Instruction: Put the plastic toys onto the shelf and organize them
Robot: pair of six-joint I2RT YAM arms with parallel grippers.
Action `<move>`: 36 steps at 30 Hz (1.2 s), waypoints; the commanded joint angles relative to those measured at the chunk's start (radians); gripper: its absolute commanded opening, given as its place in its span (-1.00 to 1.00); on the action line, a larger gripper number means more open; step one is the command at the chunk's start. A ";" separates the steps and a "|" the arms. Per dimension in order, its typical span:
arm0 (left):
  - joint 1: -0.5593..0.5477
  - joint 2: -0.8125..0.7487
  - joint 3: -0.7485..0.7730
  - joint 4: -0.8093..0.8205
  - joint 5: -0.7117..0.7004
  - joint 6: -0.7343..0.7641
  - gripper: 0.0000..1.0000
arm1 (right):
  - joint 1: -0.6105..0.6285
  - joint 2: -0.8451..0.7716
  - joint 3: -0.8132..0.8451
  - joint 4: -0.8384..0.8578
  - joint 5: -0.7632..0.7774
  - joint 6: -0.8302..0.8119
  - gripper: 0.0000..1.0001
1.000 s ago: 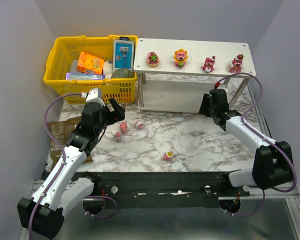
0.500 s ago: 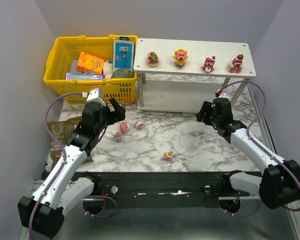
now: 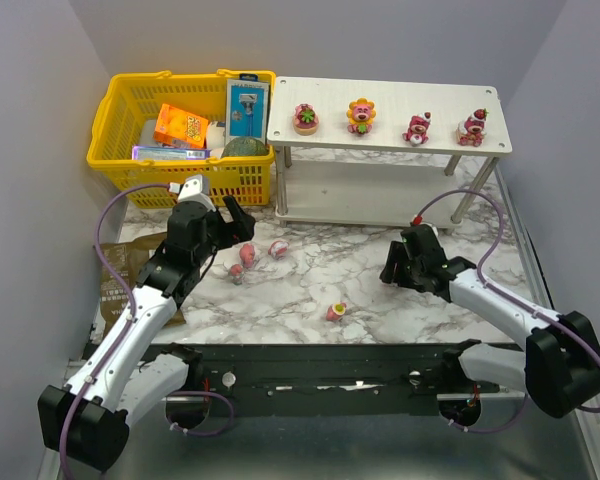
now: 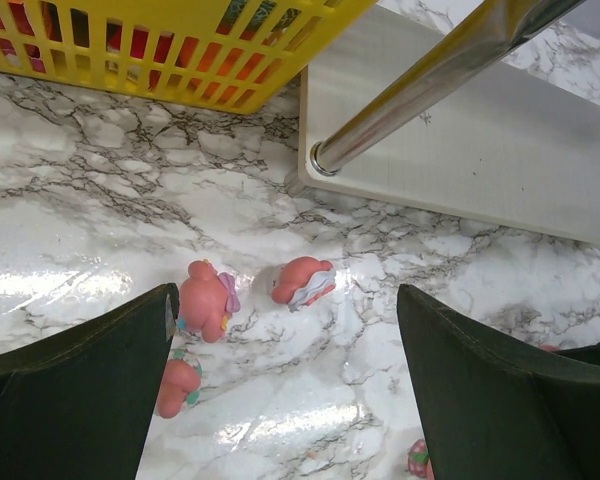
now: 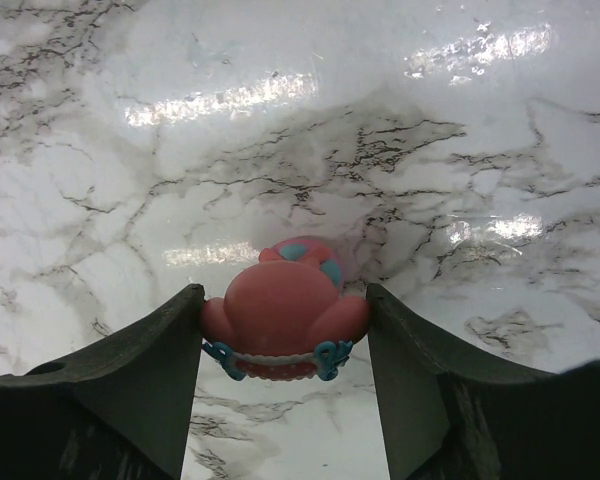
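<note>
My right gripper holds the pink toy [image 5: 283,308] from above, too steep for the shelf's lower level; I should put it down and regrip from the side.
Four plastic toys [image 3: 360,114] stand in a row on the top of the white shelf [image 3: 390,143]. Several more lie on the marble table: two pink bears [image 4: 303,280], a small one [image 3: 236,272] [image 4: 178,385] and one nearer the front [image 3: 336,312]. My left gripper [image 3: 235,225] [image 4: 285,380] is open, above and just left of the first three. My right gripper [image 3: 390,270] [image 5: 283,300] is shut on a pink toy with blue trim [image 5: 280,325], held just above the table in front of the shelf.
A yellow mesh basket [image 3: 115,120] [image 4: 180,50] with an orange box [image 3: 180,126] and other packaged goods stands left of the shelf. A silver shelf leg [image 4: 430,75] and the lower tier [image 4: 460,150] are just beyond my left gripper. A brown packet [image 3: 115,265] lies at the table's left edge.
My right gripper has moved away from the shelf's lower tier, toward the front and left over the table. The left arm has barely shifted.
</note>
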 commanded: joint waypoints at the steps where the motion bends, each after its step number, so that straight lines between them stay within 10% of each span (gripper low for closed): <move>1: -0.002 0.005 0.009 0.019 0.028 0.007 0.98 | 0.006 0.022 0.008 -0.016 0.036 0.021 0.01; 24: -0.002 -0.012 -0.007 0.016 0.016 0.005 0.97 | 0.024 -0.079 0.040 -0.091 0.065 0.052 0.89; 36: -0.002 -0.017 -0.026 0.026 0.032 0.004 0.98 | 0.024 -0.356 0.016 -0.335 0.079 0.656 0.89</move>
